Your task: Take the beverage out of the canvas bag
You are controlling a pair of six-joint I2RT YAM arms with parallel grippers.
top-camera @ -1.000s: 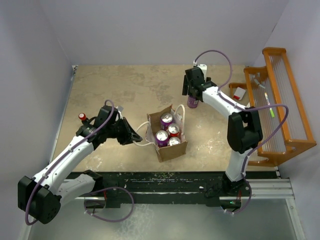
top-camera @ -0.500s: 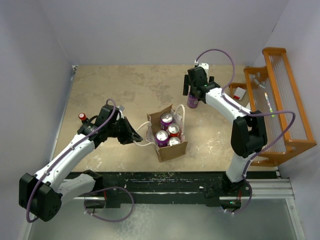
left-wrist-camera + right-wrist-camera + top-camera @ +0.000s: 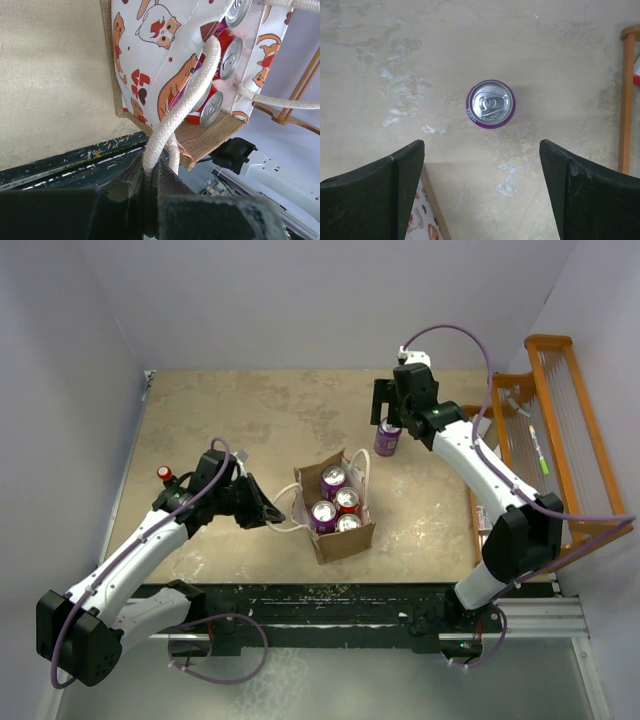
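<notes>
The purple can [image 3: 387, 441] stands clear of the open canvas bag, so I should keep taking my right gripper toward the cans inside [image 3: 339, 500] and close it on one.
The canvas bag [image 3: 345, 543] stands open at the table's middle, with several cans inside, purple [image 3: 333, 480] and red [image 3: 347, 499]. My left gripper [image 3: 268, 512] is shut on the bag's white rope handle [image 3: 288, 523], left of the bag. In the left wrist view the rope [image 3: 185, 110] runs into my closed gripper [image 3: 150, 200], and the patterned lining [image 3: 150, 50] and can tops [image 3: 227, 52] show. A purple can [image 3: 387, 438] stands on the table behind and to the right of the bag. My right gripper [image 3: 388, 406] hangs open and empty above it. In the right wrist view the can [image 3: 490, 104] lies beyond the open gripper [image 3: 481, 145].
An orange wooden rack [image 3: 560, 440] stands along the right edge, with a small white and red item [image 3: 480, 425] beside it. A small red-capped bottle [image 3: 165, 475] stands by my left arm. The bag's corner [image 3: 425, 220] shows under the right gripper. A dark rail [image 3: 350, 595] runs along the near edge.
My right gripper has risen and drawn back from the purple can, which stays standing on the table. The left gripper still holds the rope handle in the same place.
</notes>
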